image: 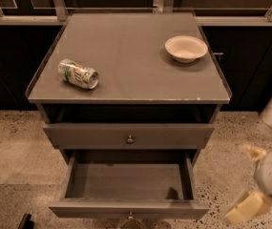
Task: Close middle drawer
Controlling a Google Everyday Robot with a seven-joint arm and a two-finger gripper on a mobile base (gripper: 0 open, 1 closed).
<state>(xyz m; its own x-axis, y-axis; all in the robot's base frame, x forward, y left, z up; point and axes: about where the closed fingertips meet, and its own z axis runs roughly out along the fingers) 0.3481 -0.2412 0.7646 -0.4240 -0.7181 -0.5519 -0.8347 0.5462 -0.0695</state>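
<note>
The middle drawer (129, 210) will slide straight in when I push one front corner, because the empty tray's straight sides (189, 179) go squarely back into the cabinet.
The middle drawer (126, 181) is pulled far out of the grey cabinet, and its wide shallow tray is empty. Its low front (78, 209) has a small round knob (130, 216) at the bottom edge of the view. Above it, the taller-fronted top drawer (88, 135) with its knob (130, 139) is nearly pushed in. My gripper (250, 180) hangs at the lower right, to the right of the open drawer's front corner and apart from it. Its cream fingers (248, 208) are spread with nothing between them.
On the cabinet top (130, 75) an uncrushed can (78, 74) lies at the left and a white bowl (186, 48) stands at the back right. Speckled floor (11, 142) surrounds the cabinet. A railing with dark panels (250, 18) runs behind it.
</note>
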